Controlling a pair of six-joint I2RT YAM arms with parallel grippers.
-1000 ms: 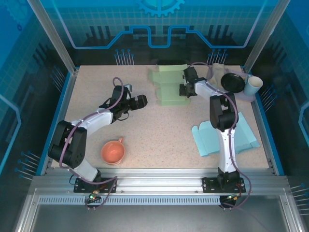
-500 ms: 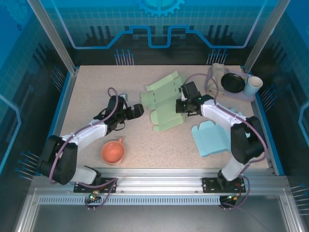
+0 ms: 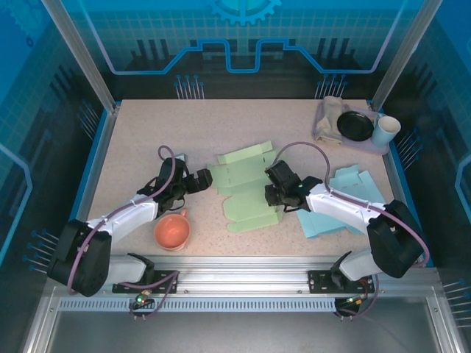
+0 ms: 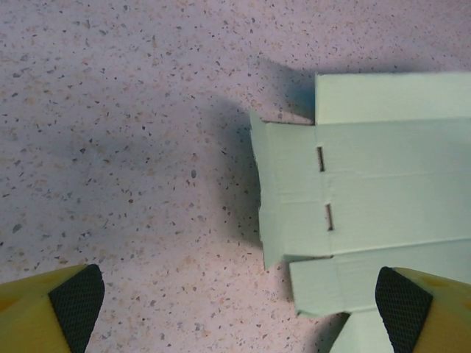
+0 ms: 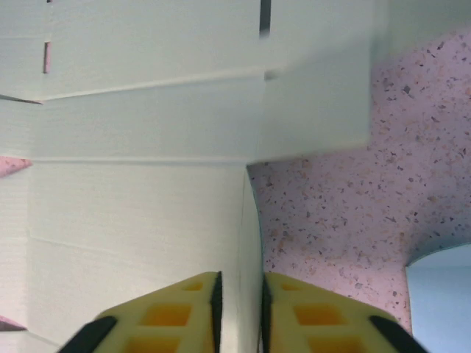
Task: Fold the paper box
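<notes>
The side flap of the paper box [image 4: 297,191] will hinge up at a crease when the robot lifts the flap's outer edge, because small slots [image 4: 325,185] line up along that crease.
The paper box [image 3: 246,187] is a flat pale green cut-out lying unfolded mid-table. My right gripper [image 3: 274,193] sits at its right edge. In the right wrist view the yellow fingers [image 5: 176,316] stand close together, with a raised edge of the paper box [image 5: 147,147] pinched between the pads of the right gripper [image 5: 241,294]. My left gripper [image 3: 202,179] hovers just left of the sheet, wide open. In the left wrist view the left gripper [image 4: 239,301] has bare table between its pads, and the paper box [image 4: 383,184] lies ahead to the right with two small slots.
A light blue flat sheet [image 3: 346,202] lies right of the green one, under the right arm. An orange cup [image 3: 172,232] stands near the left arm's elbow. At the back right are a black dish [image 3: 355,125], a light blue cup [image 3: 385,130] and a cloth [image 3: 329,114].
The right gripper has dragged the green paper box from the far side of the table toward the near middle. The left gripper has drawn nearer too, staying open beside the sheet.
</notes>
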